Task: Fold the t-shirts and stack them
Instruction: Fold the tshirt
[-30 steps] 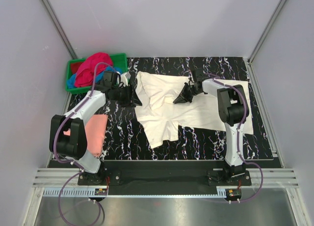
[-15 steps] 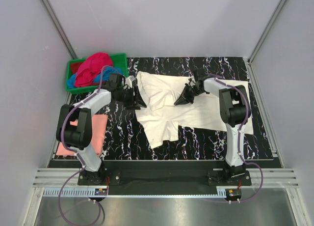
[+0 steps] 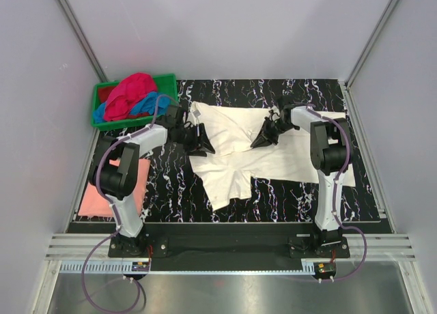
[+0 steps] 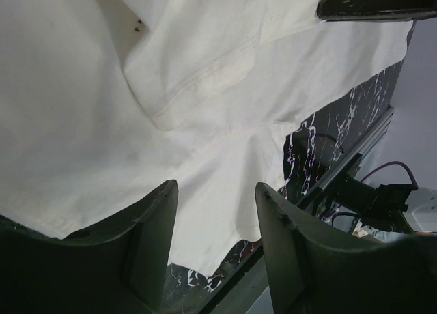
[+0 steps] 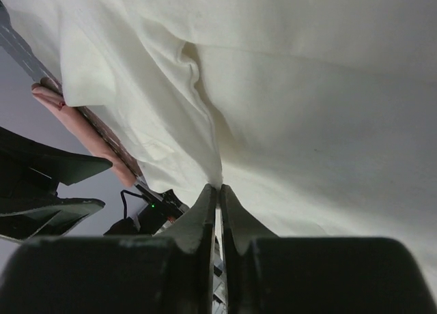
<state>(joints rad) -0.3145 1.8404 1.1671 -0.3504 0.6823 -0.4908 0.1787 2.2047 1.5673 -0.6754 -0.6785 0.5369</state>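
Note:
I expect the sleeve [image 3: 227,190], which sticks out loosely past the cream t-shirt's near edge [image 3: 255,177], to fold over onto the t-shirt's body when I carry it away.
A large cream t-shirt [image 3: 232,165] lies spread and creased on the black marbled table [image 3: 293,191]. My right gripper [image 3: 261,139] rests low on its upper middle, and the right wrist view shows the jaws of the right gripper [image 5: 218,186] shut on a raised fold of the cream t-shirt [image 5: 307,123]. My left gripper [image 3: 203,142] hovers over the shirt's left part. In the left wrist view the left gripper [image 4: 217,186] is open, with the cream t-shirt [image 4: 102,123] below it and nothing between the fingers. A salmon-pink t-shirt [image 3: 138,181] lies folded at the left.
A green crate [image 3: 166,81] at the back left holds a magenta-red t-shirt [image 3: 130,92] and a blue one [image 3: 147,104]. Grey walls close in the table on three sides. The arm bases stand along the near edge.
My left gripper has swung right from beside the crate to over the shirt's left part. My right gripper has shifted a little right, drawing the cloth with it.

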